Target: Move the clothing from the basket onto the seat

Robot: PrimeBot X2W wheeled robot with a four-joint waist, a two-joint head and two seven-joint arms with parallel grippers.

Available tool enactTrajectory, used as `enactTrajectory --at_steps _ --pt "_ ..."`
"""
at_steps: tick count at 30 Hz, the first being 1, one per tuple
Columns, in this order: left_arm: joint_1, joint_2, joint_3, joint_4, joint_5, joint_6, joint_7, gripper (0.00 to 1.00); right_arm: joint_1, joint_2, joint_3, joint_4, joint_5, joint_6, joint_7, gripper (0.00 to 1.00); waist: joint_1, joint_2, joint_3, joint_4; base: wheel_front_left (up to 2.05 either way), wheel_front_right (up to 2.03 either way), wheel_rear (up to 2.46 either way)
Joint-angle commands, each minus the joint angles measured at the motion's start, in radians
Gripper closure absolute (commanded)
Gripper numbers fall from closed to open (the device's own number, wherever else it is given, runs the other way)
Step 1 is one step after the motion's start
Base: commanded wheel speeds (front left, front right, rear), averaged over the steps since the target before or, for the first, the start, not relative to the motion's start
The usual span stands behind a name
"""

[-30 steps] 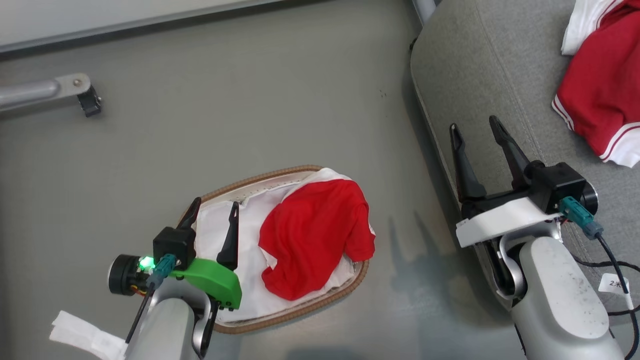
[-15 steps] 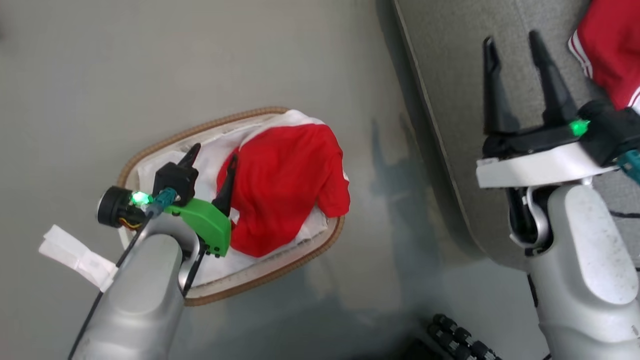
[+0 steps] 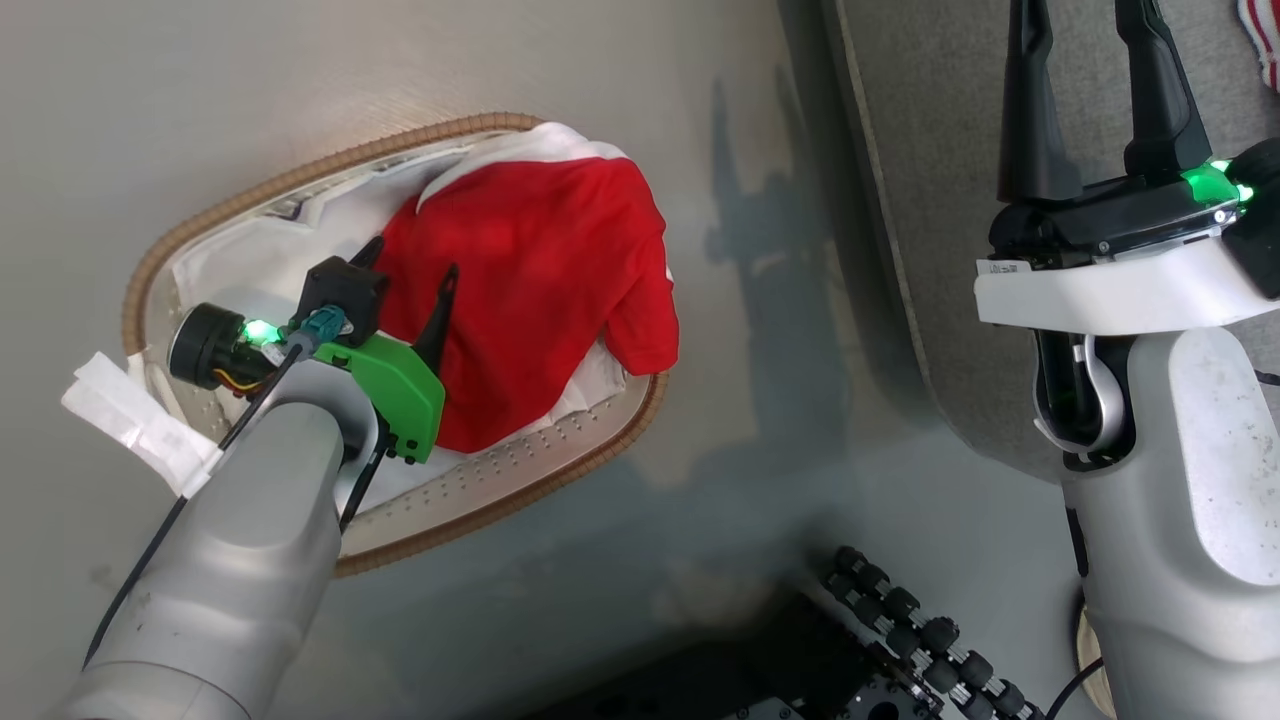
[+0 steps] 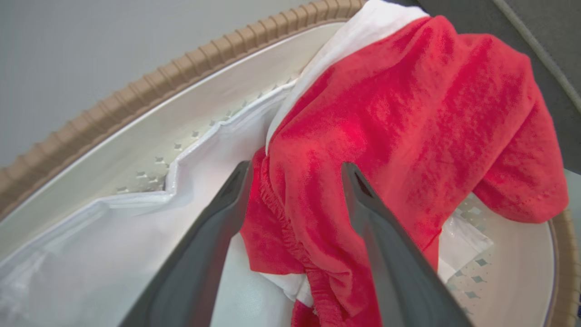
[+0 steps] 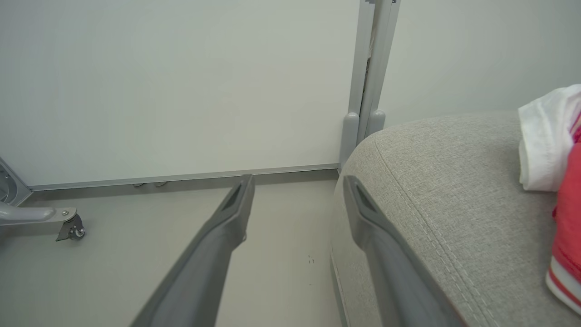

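Observation:
The white liner (image 3: 254,248) is spread along the basket's side. I expect the red garment (image 3: 528,270) to come out by itself when I lift the garment's fold.
The basket (image 3: 160,250) stands on the floor, white with a brown woven rim (image 4: 136,97) and a white liner (image 4: 127,236). A red garment (image 3: 540,270) with white trim lies heaped in its right half. My left gripper (image 3: 412,260) is down inside the basket and open. Its fingers straddle a fold of the red garment (image 4: 408,113) in the left wrist view, where the gripper (image 4: 296,170) has cloth between the tips. The grey seat (image 3: 930,150) is to the right. My right gripper (image 3: 1085,30) hangs open over its edge, holding nothing (image 5: 298,181).
Red-and-white clothing (image 5: 565,213) and a white piece (image 5: 542,141) lie on the seat (image 5: 431,181). A metal leg with a caster (image 5: 68,227) and a wall post (image 5: 370,68) stand behind. My dark base with rollers (image 3: 900,620) is at the bottom.
The head camera has tipped down and the whole picture shifted. My left gripper has gone from over the white liner onto the red garment, still open. The right gripper stays open by the seat.

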Motion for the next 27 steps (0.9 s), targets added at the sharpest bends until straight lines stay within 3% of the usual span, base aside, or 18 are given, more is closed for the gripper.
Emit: enactTrajectory --at_steps 1,17,27 --pt "-0.032 0.013 -0.018 0.01 -0.022 0.001 0.001 0.0 -0.007 -0.003 0.003 -0.008 0.009 -0.001 -0.002 0.0 -0.0002 0.0 0.04 -0.018 0.0 0.0 0.0" --pt "-0.141 0.015 -0.259 0.144 -0.16 0.001 0.005 0.0 0.02 -0.003 0.002 -0.039 0.001 -0.001 -0.002 0.0 -0.0002 0.0 0.091 -0.021 0.0 0.0 0.0" --pt "-0.17 0.053 -0.482 0.057 -0.357 0.001 0.045 0.0 0.035 -0.003 0.003 -0.045 0.002 -0.001 -0.002 0.0 -0.0002 0.0 0.097 -0.021 0.0 0.0 0.0"
